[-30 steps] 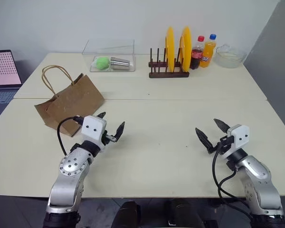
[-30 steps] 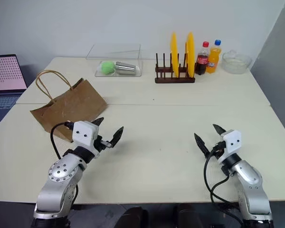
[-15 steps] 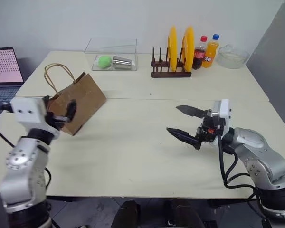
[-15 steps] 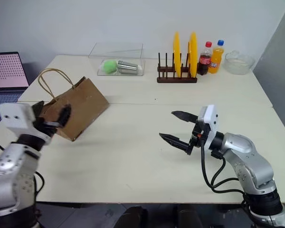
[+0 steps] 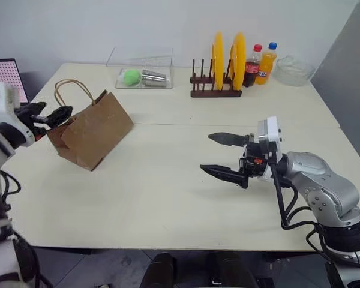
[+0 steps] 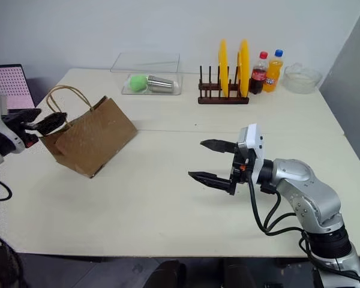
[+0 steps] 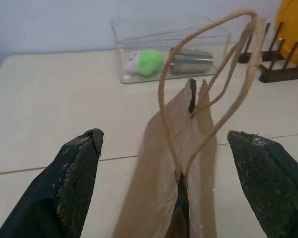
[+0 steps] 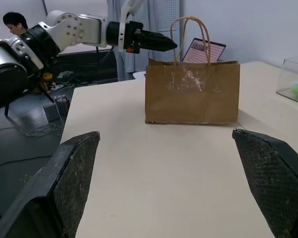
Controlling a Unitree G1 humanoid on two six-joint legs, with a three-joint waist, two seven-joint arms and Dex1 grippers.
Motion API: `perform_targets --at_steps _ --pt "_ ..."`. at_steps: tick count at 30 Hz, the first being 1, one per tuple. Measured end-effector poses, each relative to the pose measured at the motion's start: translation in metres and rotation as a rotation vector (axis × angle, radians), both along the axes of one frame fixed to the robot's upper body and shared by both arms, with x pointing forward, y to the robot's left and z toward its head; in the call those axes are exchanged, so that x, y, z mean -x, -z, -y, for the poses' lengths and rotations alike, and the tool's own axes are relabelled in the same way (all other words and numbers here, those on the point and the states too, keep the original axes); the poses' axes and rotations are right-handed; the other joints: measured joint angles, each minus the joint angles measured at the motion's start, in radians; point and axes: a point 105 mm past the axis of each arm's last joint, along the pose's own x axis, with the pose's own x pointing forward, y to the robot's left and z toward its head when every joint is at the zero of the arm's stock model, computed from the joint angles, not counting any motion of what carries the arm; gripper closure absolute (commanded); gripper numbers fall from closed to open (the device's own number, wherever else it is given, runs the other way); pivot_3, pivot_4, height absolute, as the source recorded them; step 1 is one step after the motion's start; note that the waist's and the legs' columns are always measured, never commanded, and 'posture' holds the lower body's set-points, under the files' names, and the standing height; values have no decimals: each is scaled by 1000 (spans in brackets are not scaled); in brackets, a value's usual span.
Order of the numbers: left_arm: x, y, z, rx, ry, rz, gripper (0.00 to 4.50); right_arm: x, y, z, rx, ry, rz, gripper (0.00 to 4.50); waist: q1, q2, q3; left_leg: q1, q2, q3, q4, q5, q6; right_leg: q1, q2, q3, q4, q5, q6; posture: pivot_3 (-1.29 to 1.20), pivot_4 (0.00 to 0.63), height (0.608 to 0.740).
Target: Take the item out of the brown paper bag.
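My gripper will carry the brown paper bag (image 5: 91,131) by the loop handles, and the bag will keep its shape then because it stands on its own with flat upright sides (image 5: 103,128).
The brown paper bag (image 5: 95,131) stands on the left part of the table with its two loop handles (image 7: 208,74) up. My left gripper (image 5: 53,113) is open, level with the bag's top at its left end, and the handles rise between its fingers in the left wrist view without touching them. My right gripper (image 5: 205,152) is open and empty above the middle of the table, pointing left toward the bag (image 8: 191,91) from well apart. The right wrist view also takes in the left gripper (image 8: 151,39) beside the handles.
At the back stand a clear box (image 5: 141,73) with a green ball and a steel cup, a wooden rack with yellow plates (image 5: 219,66), two soda bottles (image 5: 258,63) and a glass bowl (image 5: 293,70). A laptop (image 5: 5,72) sits at far left. A person (image 8: 15,21) shows far behind.
My left arm swung out to the left and up, bringing its open gripper beside the bag's handles. My right gripper rose and turned to point left across the table. The bag stayed put.
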Motion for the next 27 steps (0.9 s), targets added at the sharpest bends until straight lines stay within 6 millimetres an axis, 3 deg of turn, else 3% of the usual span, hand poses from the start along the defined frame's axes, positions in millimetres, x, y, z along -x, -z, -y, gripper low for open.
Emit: perform_targets --at_steps 6,7,9,14,20,24,27 --pt "-22 -14 1 -51 52 4 256 1 -5 -2 7 18 15 0 -6 -1 0 -3 0 2 0 0 0 -6 0 2 4 0 0 0 150 740" --pt "-23 -16 1 -60 57 8 432 1 -5 -2 8 21 15 0 -7 -1 0 -3 0 3 0 0 0 -7 0 3 4 0 -1 0 150 740" --pt "-25 -19 1 -71 65 15 858 2 -5 -2 13 25 15 0 -8 -1 0 -3 0 3 0 0 0 -7 0 2 5 1 -1 0 150 740" --pt "-27 -21 3 -87 96 13 2466 3 -7 -3 14 33 23 0 -8 -1 0 -4 0 3 0 0 0 -7 0 2 5 0 0 0 150 740" --pt "-32 -37 15 -125 151 50 4408 3 -8 -2 19 49 29 0 -7 -1 0 -4 0 3 1 0 0 -7 0 2 5 0 0 0 150 740" --pt "-38 -47 28 -151 198 66 4475 1 -9 0 16 68 31 0 -7 -1 0 -5 0 3 1 0 0 -7 0 2 5 0 0 0 150 740" --pt "-45 -48 49 -177 269 66 4475 0 -7 2 20 93 27 0 -4 -2 1 -6 0 1 2 0 0 -7 0 1 5 0 0 0 150 740"
